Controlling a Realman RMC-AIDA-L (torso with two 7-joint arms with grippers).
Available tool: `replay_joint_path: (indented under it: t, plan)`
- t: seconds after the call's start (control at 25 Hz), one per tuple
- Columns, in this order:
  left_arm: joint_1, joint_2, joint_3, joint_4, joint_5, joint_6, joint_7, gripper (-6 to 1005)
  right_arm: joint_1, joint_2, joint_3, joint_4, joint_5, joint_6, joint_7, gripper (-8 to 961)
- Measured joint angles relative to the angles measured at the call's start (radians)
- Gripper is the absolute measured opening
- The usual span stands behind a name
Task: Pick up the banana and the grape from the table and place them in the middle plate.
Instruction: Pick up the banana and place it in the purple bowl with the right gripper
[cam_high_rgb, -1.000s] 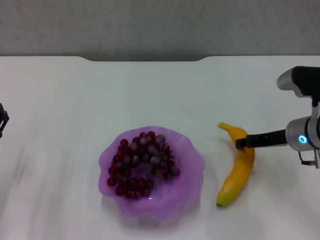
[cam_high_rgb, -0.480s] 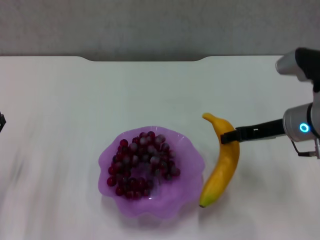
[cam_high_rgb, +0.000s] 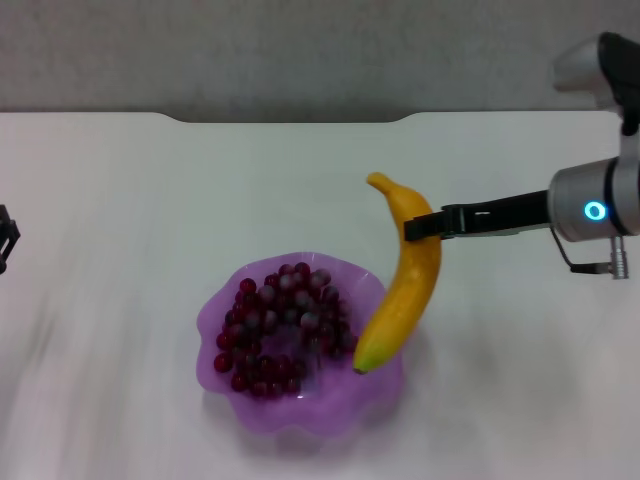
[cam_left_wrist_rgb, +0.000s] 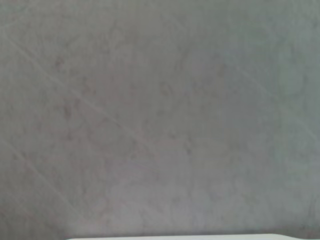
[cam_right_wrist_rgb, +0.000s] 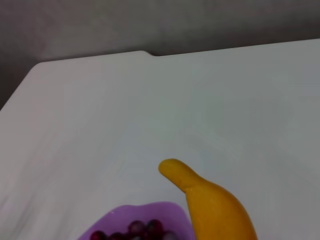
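My right gripper keeps moving inward, as the banana's green end is over the plate's free space (cam_high_rgb: 352, 393) beside the grapes, until the banana's stem (cam_high_rgb: 380, 182) gets to the plate.
My right gripper (cam_high_rgb: 420, 226) is shut on the banana (cam_high_rgb: 399, 275), a curved yellow fruit held off the table, its greenish lower tip hanging over the right rim of the purple plate (cam_high_rgb: 300, 408). The grape bunch (cam_high_rgb: 284, 327), dark red with some frosted berries, lies inside the plate. The right wrist view shows the banana's stem end (cam_right_wrist_rgb: 210, 200) beside the plate's rim (cam_right_wrist_rgb: 145, 212) and a few grapes (cam_right_wrist_rgb: 145, 230). Only a dark edge of my left gripper (cam_high_rgb: 6, 240) shows at the far left border of the head view, away from the plate.
The white table (cam_high_rgb: 150, 200) stretches wide around the plate, with a notched far edge (cam_high_rgb: 290, 120) against a grey wall. The left wrist view shows only a grey surface and a thin strip of table edge.
The right gripper has lifted the banana off the table and carried it left, from right of the plate to over the plate's right rim. The grapes and plate have not moved.
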Motion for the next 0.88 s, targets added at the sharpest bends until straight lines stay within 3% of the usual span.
replay_joint_path:
  t: [0.4, 0.64, 0.88]
  plan:
    - [-0.016, -0.003, 0.006, 0.0, 0.003, 0.003, -0.001, 881, 0.124, 0.002, -0.113, -0.25, 0.136, -0.133, -0.14, 504]
    - [-0.018, -0.003, 0.007, 0.001, 0.001, 0.015, -0.001, 881, 0.133, 0.005, -0.217, -0.27, 0.148, -0.198, -0.165, 503]
    - [-0.02, -0.003, 0.009, 0.002, 0.004, 0.016, -0.001, 881, 0.143, 0.005, -0.284, -0.275, 0.265, -0.21, -0.277, 528]
